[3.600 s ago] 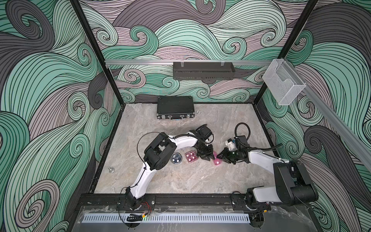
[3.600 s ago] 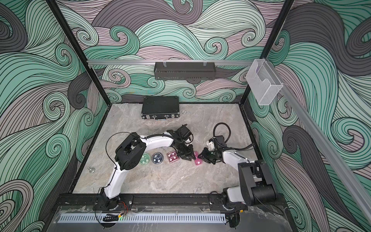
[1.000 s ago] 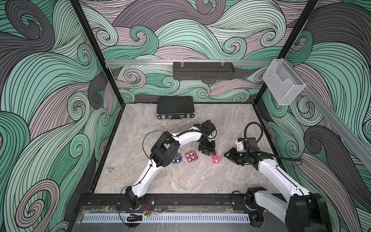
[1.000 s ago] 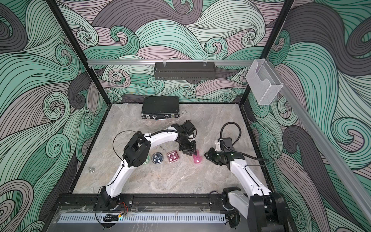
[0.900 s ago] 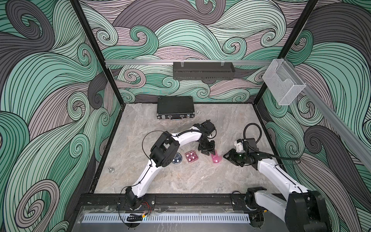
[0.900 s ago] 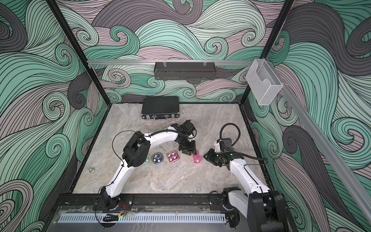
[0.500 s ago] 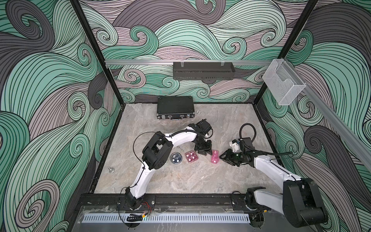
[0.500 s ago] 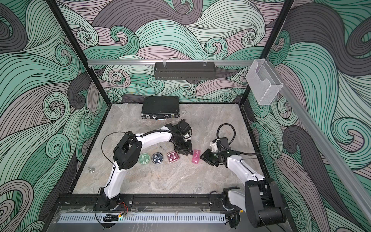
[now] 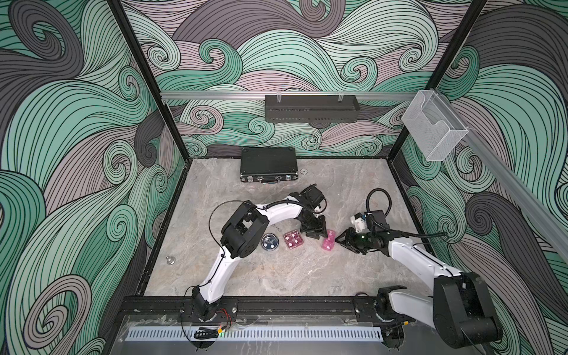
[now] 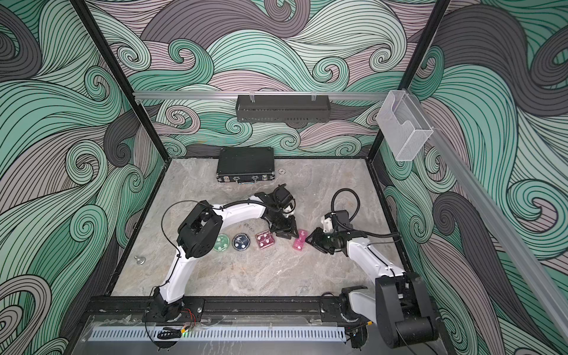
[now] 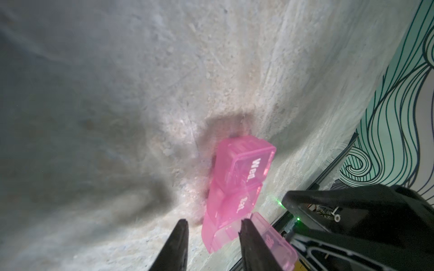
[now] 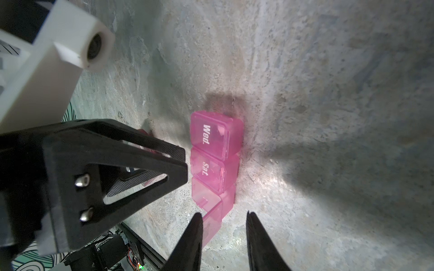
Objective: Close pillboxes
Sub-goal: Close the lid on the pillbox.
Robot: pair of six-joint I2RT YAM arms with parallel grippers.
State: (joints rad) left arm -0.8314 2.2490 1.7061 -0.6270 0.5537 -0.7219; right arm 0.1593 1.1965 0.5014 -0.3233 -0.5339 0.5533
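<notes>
My right gripper needs to push over the light pink pillbox's raised end lid [image 11: 274,242] because the lid leans away from my left gripper. Then my left gripper should pinch that pillbox end [image 11: 217,234] shut.
Several pillboxes lie in a row on the stone floor: green round [image 10: 221,242], dark blue round [image 9: 270,242], dark pink square [image 9: 293,239], light pink rectangular [image 9: 328,239]. In one top view my left arm's elbow hides the green one. The light pink pillbox [image 12: 215,150] has its "Wed." and "Sat." lids down and its end lid [image 12: 211,223] standing up. My left gripper [image 11: 212,220] is open, its jaws just left of the box. My right gripper [image 12: 223,213] is open too, just short of the raised lid, opposite the left gripper [image 9: 319,234].
A black briefcase [image 9: 268,164] lies shut against the back wall, with a small metal ring [image 9: 304,171] beside it. A small metal knob [image 9: 170,260] stands near the left edge. A black tray [image 9: 310,107] and a clear holder [image 9: 433,132] hang on the walls.
My right gripper has come in leftward, closer to the light pink pillbox. My left arm's elbow has swung left and partly back, while its gripper has stayed at the box.
</notes>
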